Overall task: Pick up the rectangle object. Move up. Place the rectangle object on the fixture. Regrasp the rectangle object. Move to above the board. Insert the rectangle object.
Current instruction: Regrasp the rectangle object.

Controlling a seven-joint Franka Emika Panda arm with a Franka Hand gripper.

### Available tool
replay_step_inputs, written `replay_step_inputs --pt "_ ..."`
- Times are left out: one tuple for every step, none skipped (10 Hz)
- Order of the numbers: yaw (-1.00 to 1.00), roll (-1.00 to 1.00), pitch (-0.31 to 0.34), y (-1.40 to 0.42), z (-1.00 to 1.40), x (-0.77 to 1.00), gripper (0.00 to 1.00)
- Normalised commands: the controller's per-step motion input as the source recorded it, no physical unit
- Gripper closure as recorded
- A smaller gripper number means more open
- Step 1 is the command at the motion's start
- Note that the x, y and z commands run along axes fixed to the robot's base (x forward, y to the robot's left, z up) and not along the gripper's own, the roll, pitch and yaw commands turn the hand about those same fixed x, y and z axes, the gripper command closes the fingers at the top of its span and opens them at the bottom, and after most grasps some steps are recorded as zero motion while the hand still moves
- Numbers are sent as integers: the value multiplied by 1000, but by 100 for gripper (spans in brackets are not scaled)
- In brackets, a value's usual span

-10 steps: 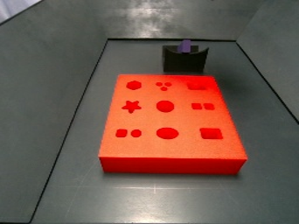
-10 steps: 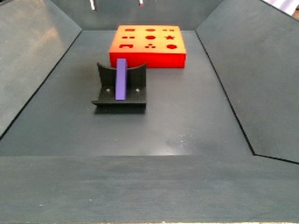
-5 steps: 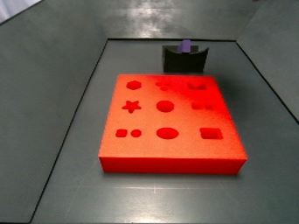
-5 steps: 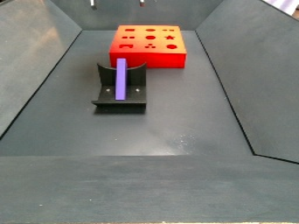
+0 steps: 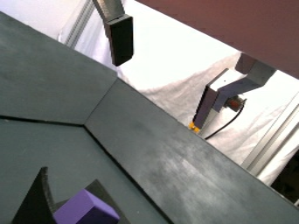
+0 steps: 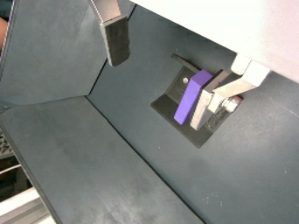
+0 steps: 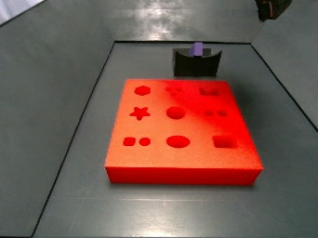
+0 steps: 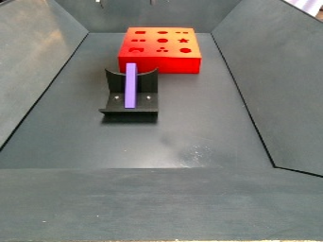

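Note:
I expect the rectangle object [image 7: 198,48] to come loose when I lift it and the fixture to stay standing, since the fixture's curved notch [image 7: 199,57] is open at the top.
The purple rectangle object [image 8: 130,85] lies lengthwise in the dark fixture [image 8: 149,97], and its end pokes up from the fixture's notch [image 7: 198,48]. The orange-red board [image 7: 187,160] with shaped cut-outs lies flat beyond the fixture [image 8: 161,62]. My gripper [image 6: 163,70] hangs high above the floor, open, with nothing between its fingers [image 6: 115,39]. In a wrist view the rectangle object [image 6: 191,98] and the fixture [image 6: 170,101] show far below, next to one finger. In a side view a dark part of the gripper [image 7: 270,9] shows at the top right edge.
Sloping grey walls [image 8: 51,57] enclose the dark floor [image 8: 190,132] on all sides. White cloth and a metal frame [image 5: 274,131] stand outside the enclosure.
The gripper has entered a side view at the top right edge, and a shadow has spread over the board's far right part. The rectangle object, fixture and board have not moved.

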Motion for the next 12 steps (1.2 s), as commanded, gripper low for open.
replay_step_inputs --pt "153 232 96 78 -1000 34 0" --pt "163 194 60 76 -1000 32 0" --pt "169 165 17 65 -1000 47 0" --pt "157 131 -9 60 -1000 58 0" --pt "148 113 -27 58 -1000 65 0" --pt "113 87 -71 52 -1000 79 0" --pt "101 80 -89 50 -1000 83 0" --pt "67 68 -108 46 -1000 89 0" --pt "33 69 -109 39 -1000 103 0" --pt "8 66 -100 33 -1000 112 0" --pt "-10 68 -86 25 -872 101 0" --pt "-24 68 -73 15 -716 88 0"
